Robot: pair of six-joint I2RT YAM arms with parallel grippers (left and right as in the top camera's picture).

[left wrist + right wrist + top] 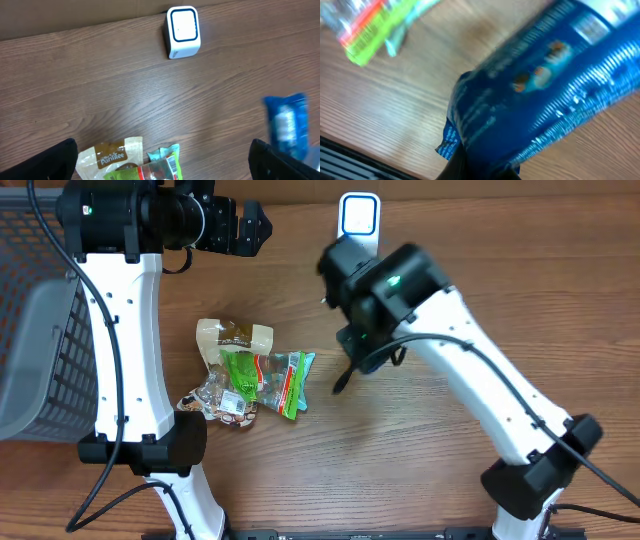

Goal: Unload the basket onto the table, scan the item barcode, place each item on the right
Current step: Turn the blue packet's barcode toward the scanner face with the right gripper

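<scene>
The blue packet's white label (614, 8) is turned toward my right gripper's wrist. I should swing the packet across to the scanner (359, 216) and tip the label toward the scanner.
My right gripper (481, 169) is shut on the lower edge of a blue snack packet (545, 85), which fills most of the right wrist view, held above the wooden table. The same blue packet (286, 125) shows at the right edge of the left wrist view. The white barcode scanner (359, 215) stands at the table's far edge, and the scanner (182, 31) is ahead of the left gripper. My left gripper (165, 167) is open and holds nothing, high at the back left (245, 225). In the overhead view the right arm hides the blue packet.
A pile of snack packets (245, 375) lies in the middle left of the table: a beige pouch (112, 155), a green one and a teal one (167, 152). A grey mesh basket (40, 350) stands at the left edge.
</scene>
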